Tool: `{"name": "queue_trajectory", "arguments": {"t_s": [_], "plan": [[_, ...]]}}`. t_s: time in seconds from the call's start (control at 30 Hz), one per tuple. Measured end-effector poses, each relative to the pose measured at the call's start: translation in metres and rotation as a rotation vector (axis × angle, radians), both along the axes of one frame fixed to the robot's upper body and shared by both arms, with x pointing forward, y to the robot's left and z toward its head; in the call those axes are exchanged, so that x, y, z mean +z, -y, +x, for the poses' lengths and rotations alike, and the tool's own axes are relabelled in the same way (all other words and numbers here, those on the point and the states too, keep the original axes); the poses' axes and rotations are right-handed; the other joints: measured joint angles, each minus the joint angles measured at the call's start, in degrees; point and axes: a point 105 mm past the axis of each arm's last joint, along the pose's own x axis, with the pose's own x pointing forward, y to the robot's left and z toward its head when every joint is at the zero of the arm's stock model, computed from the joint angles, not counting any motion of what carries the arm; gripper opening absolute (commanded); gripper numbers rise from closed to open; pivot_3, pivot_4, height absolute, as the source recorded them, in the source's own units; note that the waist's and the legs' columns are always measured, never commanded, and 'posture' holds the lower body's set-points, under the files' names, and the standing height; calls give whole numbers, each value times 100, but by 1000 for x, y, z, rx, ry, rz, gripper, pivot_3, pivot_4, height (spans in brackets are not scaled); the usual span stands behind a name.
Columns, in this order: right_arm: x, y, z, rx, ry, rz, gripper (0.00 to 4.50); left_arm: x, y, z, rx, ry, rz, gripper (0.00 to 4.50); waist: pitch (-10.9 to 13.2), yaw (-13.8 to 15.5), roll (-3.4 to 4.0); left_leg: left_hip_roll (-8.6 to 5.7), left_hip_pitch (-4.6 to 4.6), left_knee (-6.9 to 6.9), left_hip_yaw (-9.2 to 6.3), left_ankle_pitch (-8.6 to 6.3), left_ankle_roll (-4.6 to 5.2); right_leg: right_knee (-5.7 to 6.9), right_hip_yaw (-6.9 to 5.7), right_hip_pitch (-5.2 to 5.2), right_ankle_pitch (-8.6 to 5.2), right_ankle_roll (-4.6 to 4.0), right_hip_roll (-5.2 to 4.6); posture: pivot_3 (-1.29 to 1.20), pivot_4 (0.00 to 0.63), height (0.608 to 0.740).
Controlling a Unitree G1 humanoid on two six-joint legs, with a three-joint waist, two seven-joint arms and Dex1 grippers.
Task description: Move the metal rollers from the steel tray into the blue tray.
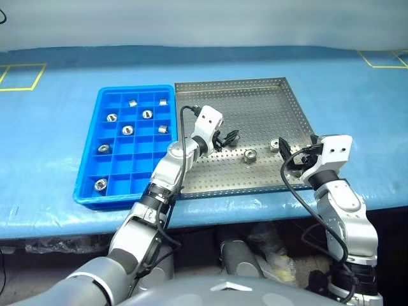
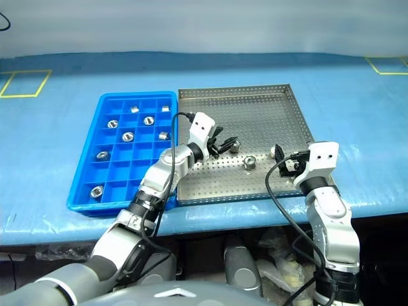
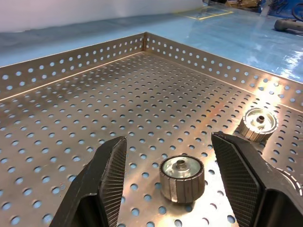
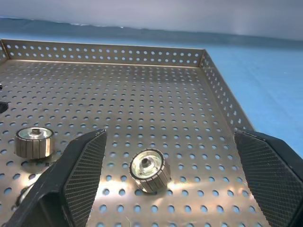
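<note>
My left gripper should keep moving forward, as one metal roller (image 2: 235, 146) stands upright between its open fingers, clear of its neighbours, until the fingers reach the roller's sides (image 3: 182, 189).
The steel tray (image 1: 255, 102) lies on the table with three metal rollers on its near half, two (image 1: 250, 155) toward the middle and one (image 1: 274, 145) further right. My left gripper (image 1: 228, 136) hovers low over the tray and is open. One middle roller (image 3: 181, 177) stands just ahead of it between the fingers, untouched. My right gripper (image 1: 291, 153) is open wide at the tray's near right corner, with the right roller (image 4: 149, 169) standing free in front of it. The blue tray (image 1: 89, 153) sits against the steel tray's left side. Several rollers (image 1: 126, 130) lie in its compartments.
Both trays rest on a blue table cover (image 1: 51, 166) whose front edge runs just below them. Yellow tape marks lie at the far left (image 1: 22, 76) and far right (image 1: 382, 58). Black cables loop from both wrists.
</note>
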Motion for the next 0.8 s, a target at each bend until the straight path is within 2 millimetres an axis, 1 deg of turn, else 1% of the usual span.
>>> {"name": "queue_trajectory", "arguments": {"t_s": [0.13, 0.23, 0.3, 0.37, 0.6, 0.63, 0.73, 0.77, 0.8], "plan": [[-1, 1, -4, -10, -5, -9, 4500, -6, 2, 4, 14, -5, 33, 3077, 0, -101, 0, 0, 1, 0, 1, 0, 0, 1, 4, 0, 1, 1, 1, -140, 150, 740], [-1, 2, -7, -22, -6, -26, 4500, -15, -1, 7, 49, -14, 74, 3077, 0, -133, 0, 0, 0, -1, 1, 0, 0, 1, 4, 0, 1, 1, 2, -145, 150, 740], [-2, 3, -8, -27, -10, -29, 4500, -20, 0, 6, 51, -25, 84, 3077, 0, -158, 0, -1, -1, 0, 2, 0, 0, 0, 5, -1, 1, 2, 1, -148, 150, 740], [-2, 3, -8, -29, -10, -30, 4500, -20, 1, 5, 49, -26, 83, 3077, 0, -183, 0, -1, -1, 0, 2, 0, 0, 0, 5, -1, 1, 2, 0, -153, 150, 740], [-3, 3, -9, -33, -11, -31, 4500, -31, 11, 0, 30, -69, 79, 3077, 0, -293, 0, -1, 0, 0, 2, 0, 0, 1, 5, -1, 1, 3, 1, -175, 150, 740], [-2, 3, -10, -33, -8, -32, 4500, -34, 12, 0, 31, -79, 84, 2710, 0, -313, 0, -1, 0, -1, 1, 0, 0, 0, 5, -1, 1, 3, 1, -178, 150, 740], [0, 2, -12, -35, -2, -35, 4500, -41, 9, 1, 52, -100, 95, 1849, 0, -354, 0, -1, 1, -2, 1, -1, 0, 1, 5, -1, 1, 3, 2, -178, 150, 740], [0, 2, -13, -37, 0, -36, 4500, -41, 8, 2, 61, -95, 93, 1680, 0, -370, 0, 0, 1, -1, 0, -1, 0, 1, 5, -1, 1, 3, 2, -178, 150, 740], [0, 2, -13, -39, -1, -36, 4500, -40, 7, 3, 71, -94, 92, 1684, 0, -385, 0, -1, 1, -2, 1, 0, 0, 1, 6, -1, 1, 3, 1, -178, 150, 740]]}}
